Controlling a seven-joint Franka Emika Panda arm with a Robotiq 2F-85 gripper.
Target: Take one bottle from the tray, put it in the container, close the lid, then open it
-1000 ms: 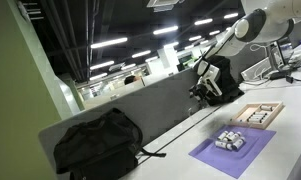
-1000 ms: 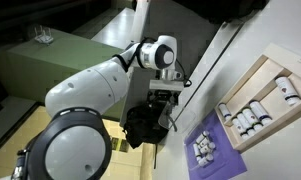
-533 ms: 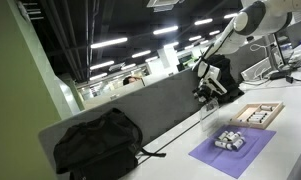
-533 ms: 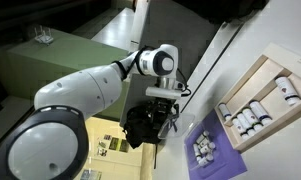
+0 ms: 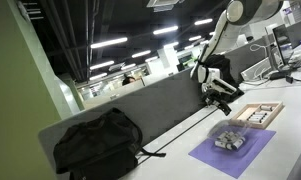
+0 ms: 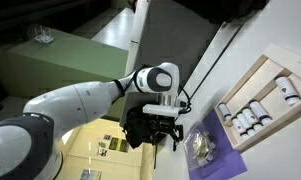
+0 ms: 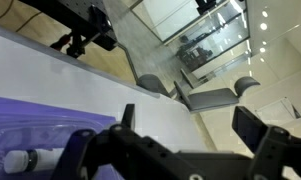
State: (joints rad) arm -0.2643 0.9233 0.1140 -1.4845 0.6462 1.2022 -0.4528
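Note:
I should lift back, tilt my gripper down and line it up before I come in over the container [image 5: 230, 140], because my gripper's open fingers point past the clear container's side [image 7: 75, 137].
A wooden tray [image 5: 258, 114] [image 6: 252, 82] holds several small white bottles [image 6: 250, 113]. A clear container [image 5: 228, 139] [image 6: 200, 147] lies on a purple mat [image 5: 236, 156] [image 6: 211, 131], with small bottles in it. My gripper [image 5: 223, 93] [image 6: 162, 133] hangs open and empty above the table, beside the mat and short of the clear container. In the wrist view the two black fingers [image 7: 190, 118] are spread apart over the white table, with the mat [image 7: 30, 125] and the clear container [image 7: 35, 158] at lower left.
A black backpack [image 5: 98, 145] [image 6: 138, 122] lies on the table by a grey partition [image 5: 155, 105]. A black strap [image 5: 180, 138] runs from the backpack along the white table [image 7: 80, 75]. Monitors [image 5: 280, 45] stand far behind.
The arm has swung down and toward the purple mat, bringing the gripper lower and nearer the bottles. The fingers are open, with nothing between them. Tray and backpack have not moved, and the clear container with the bottles is on the mat.

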